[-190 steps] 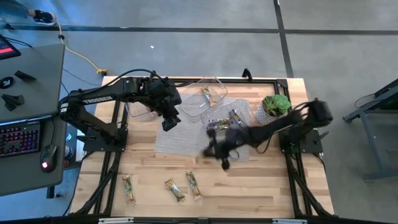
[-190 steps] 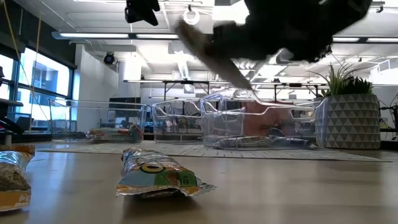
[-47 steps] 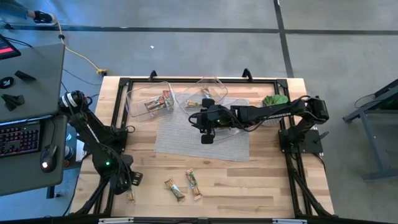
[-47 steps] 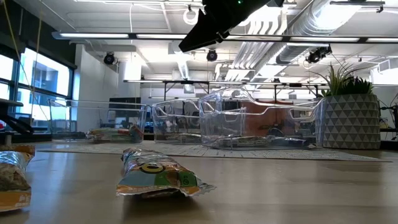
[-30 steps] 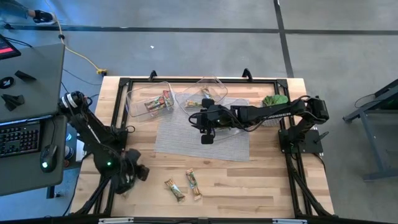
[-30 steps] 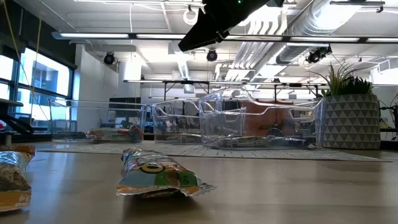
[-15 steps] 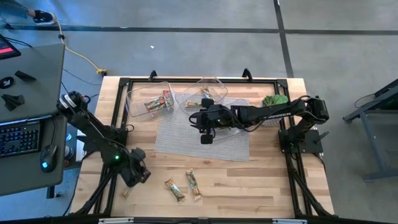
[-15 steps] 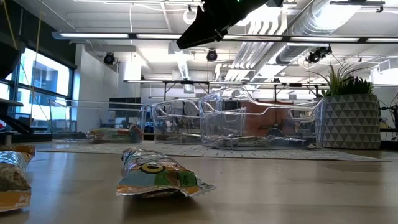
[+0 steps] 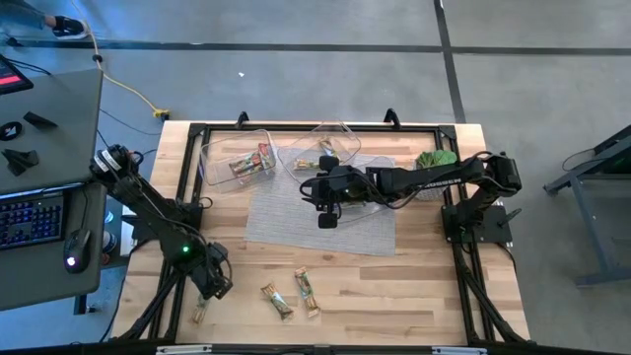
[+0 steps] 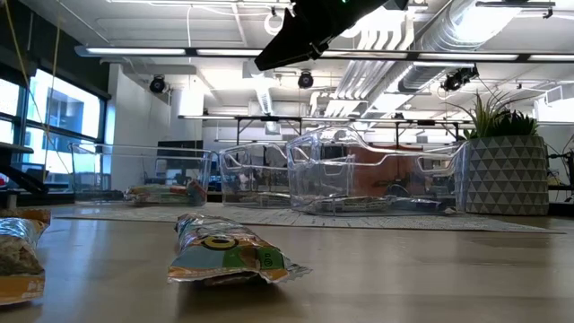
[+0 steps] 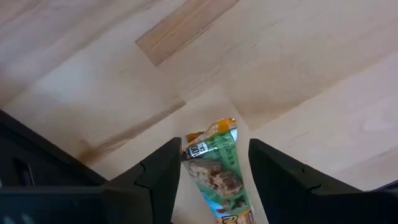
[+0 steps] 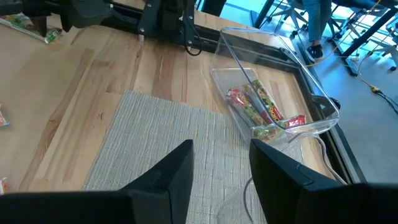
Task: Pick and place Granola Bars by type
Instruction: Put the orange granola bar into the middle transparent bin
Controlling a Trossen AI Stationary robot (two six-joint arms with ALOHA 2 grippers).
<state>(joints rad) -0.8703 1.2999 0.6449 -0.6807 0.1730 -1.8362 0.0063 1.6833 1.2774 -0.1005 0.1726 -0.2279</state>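
I should close my left gripper on the granola bar and first bring it to open wood by the grey mat, since it lies close to the black frame.
My left gripper hovers open over the table's near left corner, pointing down. One finger stands on either side of a green-tan granola bar that lies flat on the wood. Two more green-tan bars lie near the near edge; one shows close in the low view. My right gripper hangs open above the grey mat. Red-pink bars rest in the left clear tub.
A second clear tub stands at the far edge of the mat, and a third is partly under my right arm. A potted plant sits at the far right. Bare wood lies between the mat and the near bars.
My left gripper has moved only a short way over the near left corner, staying open, and the green-tan bar now shows beside it in the high view. My right arm has stayed still.
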